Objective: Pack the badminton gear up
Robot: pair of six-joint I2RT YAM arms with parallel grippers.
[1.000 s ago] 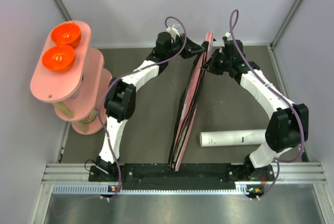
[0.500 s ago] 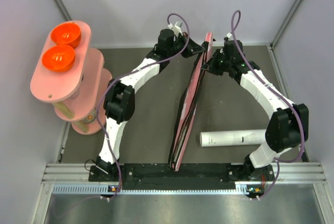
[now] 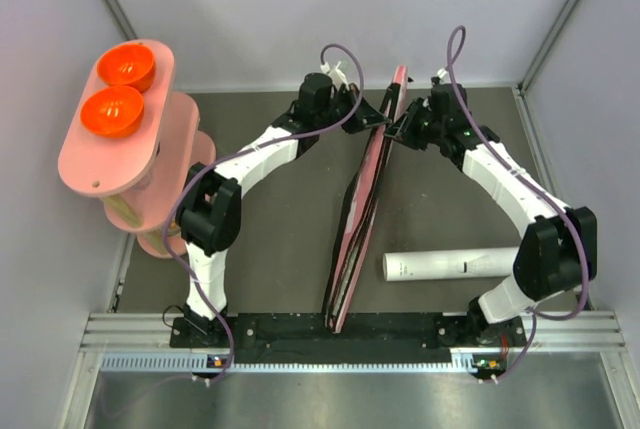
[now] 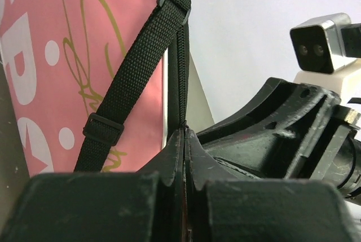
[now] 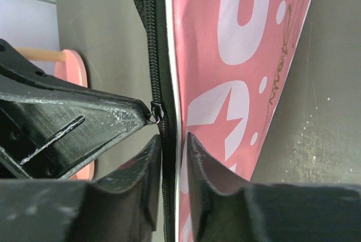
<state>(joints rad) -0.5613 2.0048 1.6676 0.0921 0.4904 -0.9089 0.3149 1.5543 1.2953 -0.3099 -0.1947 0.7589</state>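
Observation:
My right gripper should hold the bag's far end (image 3: 402, 77) before my left gripper pulls the zipper pull, because it straddles the zipper edge (image 5: 170, 126) in the zipper pull's path.
The pink "SPORT" bag (image 3: 365, 184) stands on its edge down the middle of the table, its black strap (image 4: 135, 67) running along the side. Both grippers meet at its far end. My left gripper (image 3: 385, 109) is shut on the zipper pull (image 5: 154, 117) at the black zipper (image 5: 151, 39). My right gripper (image 5: 174, 140) straddles the bag's zipper edge with its jaws a little apart. The white cardboard tube (image 3: 450, 265) lies on the table by the right arm's base. Rackets and shuttlecocks are out of view.
A pink oval stand (image 3: 120, 139) at the left holds two orange bowls (image 3: 125, 66). Grey walls close in the table on three sides. The right arm's wrist camera (image 4: 324, 42) sits close beside my left fingers.
My left gripper has shut on the zipper pull and its elbow has swung left. The right gripper's jaws have loosened slightly on the bag's edge.

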